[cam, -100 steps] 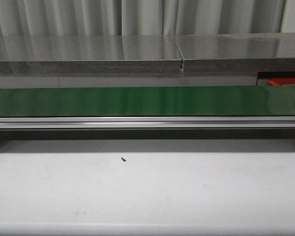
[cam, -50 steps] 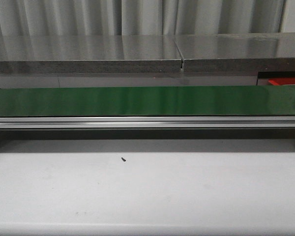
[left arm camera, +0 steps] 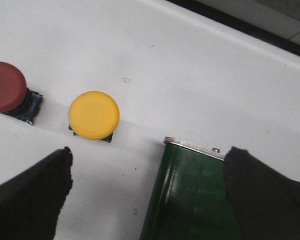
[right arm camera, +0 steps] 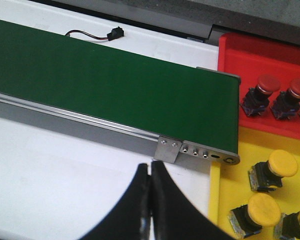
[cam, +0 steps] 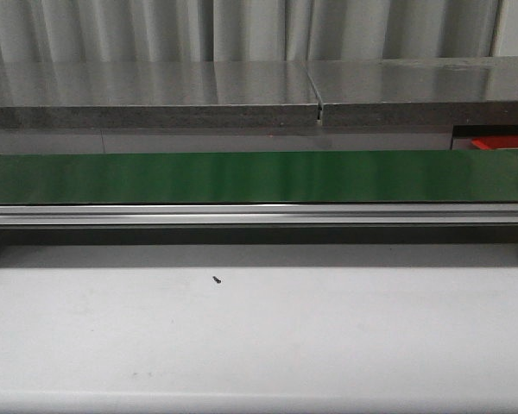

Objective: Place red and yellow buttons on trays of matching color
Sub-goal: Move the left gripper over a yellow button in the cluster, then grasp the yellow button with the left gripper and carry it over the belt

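A dark square edge (left arm camera: 96, 137) sticks out from under the yellow button (left arm camera: 94, 115), so I should expect a tall black body hidden below its cap when I pick it up.
In the left wrist view a yellow button (left arm camera: 94, 115) and a red button (left arm camera: 5, 87) sit side by side on the white table, beside the end of the green conveyor belt (left arm camera: 190, 195). My left gripper (left arm camera: 147, 165) is open and empty, above the table and belt end, short of the yellow button. In the right wrist view my right gripper (right arm camera: 150, 172) is shut and empty over the white table near the belt's end. A red tray (right arm camera: 262, 55) holds red buttons (right arm camera: 266, 86); a yellow tray (right arm camera: 240, 185) holds yellow buttons (right arm camera: 282, 164). Neither gripper shows in the front view.
The green conveyor belt (cam: 259, 177) runs across the front view with an aluminium rail (cam: 259, 216) below it. A grey shelf (cam: 242, 95) stands behind. A corner of the red tray (cam: 501, 142) shows at far right. A small black speck (cam: 217, 279) lies on the white table.
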`<state>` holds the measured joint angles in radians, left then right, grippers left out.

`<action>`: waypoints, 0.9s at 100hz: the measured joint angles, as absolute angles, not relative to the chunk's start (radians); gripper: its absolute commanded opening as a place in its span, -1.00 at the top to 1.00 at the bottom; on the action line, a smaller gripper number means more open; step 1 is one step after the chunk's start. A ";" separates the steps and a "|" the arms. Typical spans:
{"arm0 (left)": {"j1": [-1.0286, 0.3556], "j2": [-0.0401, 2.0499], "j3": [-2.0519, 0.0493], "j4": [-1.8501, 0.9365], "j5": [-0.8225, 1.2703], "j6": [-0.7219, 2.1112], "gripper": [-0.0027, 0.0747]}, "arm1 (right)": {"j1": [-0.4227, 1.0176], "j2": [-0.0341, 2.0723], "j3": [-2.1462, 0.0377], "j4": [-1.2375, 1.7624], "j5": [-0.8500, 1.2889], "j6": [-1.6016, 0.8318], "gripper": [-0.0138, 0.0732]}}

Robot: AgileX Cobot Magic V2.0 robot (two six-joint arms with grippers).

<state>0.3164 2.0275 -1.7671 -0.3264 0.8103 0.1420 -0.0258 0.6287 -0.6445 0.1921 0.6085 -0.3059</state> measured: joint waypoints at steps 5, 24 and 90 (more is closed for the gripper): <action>0.316 2.036 -1.769 -0.322 0.804 0.142 -0.62 | -0.026 0.629 -0.645 0.192 0.608 -0.306 0.91; 0.323 2.074 -1.771 -0.316 0.784 0.125 -0.62 | -0.026 0.629 -0.645 0.192 0.608 -0.306 0.91; 0.356 2.207 -1.802 -0.323 0.680 0.119 -0.62 | -0.026 0.629 -0.645 0.192 0.608 -0.306 0.91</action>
